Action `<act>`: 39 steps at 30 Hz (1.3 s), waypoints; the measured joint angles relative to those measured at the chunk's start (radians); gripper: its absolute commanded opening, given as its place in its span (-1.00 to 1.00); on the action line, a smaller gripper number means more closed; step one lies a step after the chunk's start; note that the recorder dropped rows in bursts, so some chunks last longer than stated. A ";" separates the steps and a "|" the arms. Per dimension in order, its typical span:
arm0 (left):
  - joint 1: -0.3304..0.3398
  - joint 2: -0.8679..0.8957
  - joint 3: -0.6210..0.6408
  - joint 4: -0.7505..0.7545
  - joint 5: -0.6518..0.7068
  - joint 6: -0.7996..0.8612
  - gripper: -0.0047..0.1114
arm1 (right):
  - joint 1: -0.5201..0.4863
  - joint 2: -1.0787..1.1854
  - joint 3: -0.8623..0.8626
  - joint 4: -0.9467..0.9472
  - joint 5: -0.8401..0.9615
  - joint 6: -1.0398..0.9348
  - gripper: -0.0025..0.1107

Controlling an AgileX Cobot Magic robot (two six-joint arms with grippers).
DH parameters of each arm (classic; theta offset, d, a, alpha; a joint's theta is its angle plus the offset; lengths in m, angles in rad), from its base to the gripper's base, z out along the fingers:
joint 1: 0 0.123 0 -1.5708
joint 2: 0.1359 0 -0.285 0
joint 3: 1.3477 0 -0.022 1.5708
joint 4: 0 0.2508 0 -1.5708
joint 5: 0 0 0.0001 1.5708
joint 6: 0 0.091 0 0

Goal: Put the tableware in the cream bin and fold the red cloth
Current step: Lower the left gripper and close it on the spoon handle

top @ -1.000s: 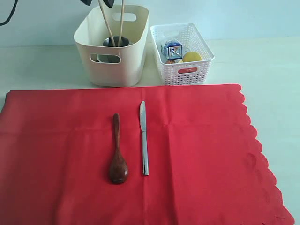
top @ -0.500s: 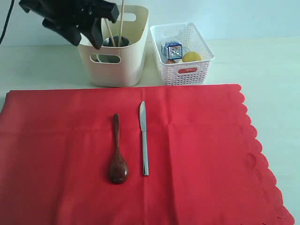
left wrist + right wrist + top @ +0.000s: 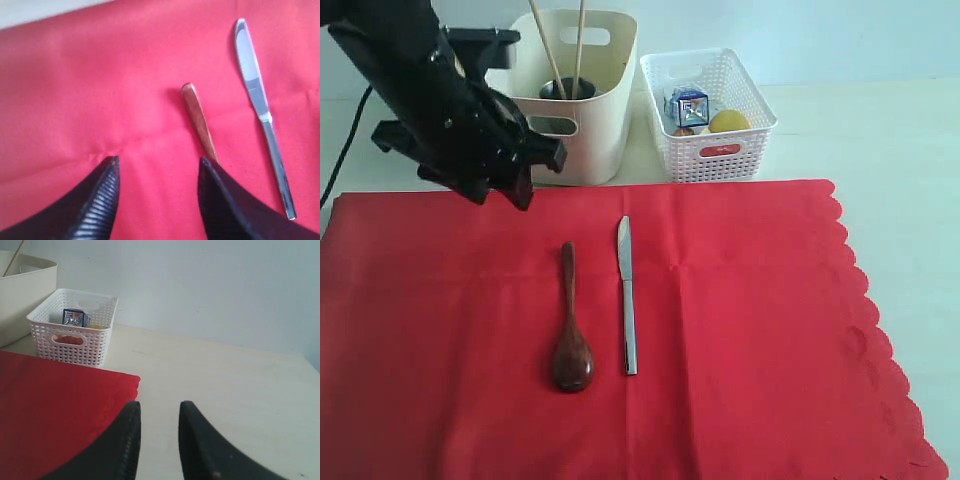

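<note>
My left gripper should keep moving down toward the handle's middle until its open fingers straddle it, then close, because the spoon's handle lies clear of the knife.
The red cloth lies flat on the table. On it rest a dark wooden spoon and a metal knife, side by side. The cream bin behind the cloth holds two chopsticks standing in a dark cup. My left gripper hovers open over the cloth's far edge, up-left of the spoon handle. In the left wrist view the left gripper is empty, with the spoon handle by one fingertip and the knife beyond. My right gripper is open and empty over bare table beside the cloth.
A white lattice basket with a small carton and a lemon stands right of the cream bin. The same basket shows in the right wrist view. A pale wall runs behind the table.
The left arm has come down from above the cream bin to the cloth's far edge, left of the spoon. Spoon, knife and cloth have not moved.
</note>
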 measured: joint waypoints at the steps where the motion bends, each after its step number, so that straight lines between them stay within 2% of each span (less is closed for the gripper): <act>1: 0.000 0.000 0.022 -0.005 -0.018 -0.002 -0.09 | 0.000 0.000 0.000 0.000 0.000 0.000 -0.48; 6: -0.021 0.000 0.087 -0.039 -0.097 -0.006 -0.09 | 0.000 0.000 0.000 0.000 0.000 0.000 -0.48; 12: -0.108 0.017 0.096 -0.043 -0.181 -0.010 -0.09 | 0.000 0.000 0.000 0.000 0.000 0.000 -0.48; 16: -0.145 0.068 0.096 -0.015 -0.202 -0.082 -0.09 | 0.000 0.000 0.000 0.000 0.000 0.000 -0.48; 21: -0.162 0.125 0.096 0.050 -0.199 -0.164 -0.09 | 0.000 0.000 0.000 0.000 0.000 0.000 -0.48; 29: -0.203 0.140 0.098 0.059 -0.197 -0.202 -0.09 | 0.000 0.000 0.000 0.000 0.000 0.000 -0.48; 39: -0.209 0.215 0.098 0.059 -0.192 -0.263 -0.09 | 0.000 0.000 0.000 0.003 0.000 0.000 -0.48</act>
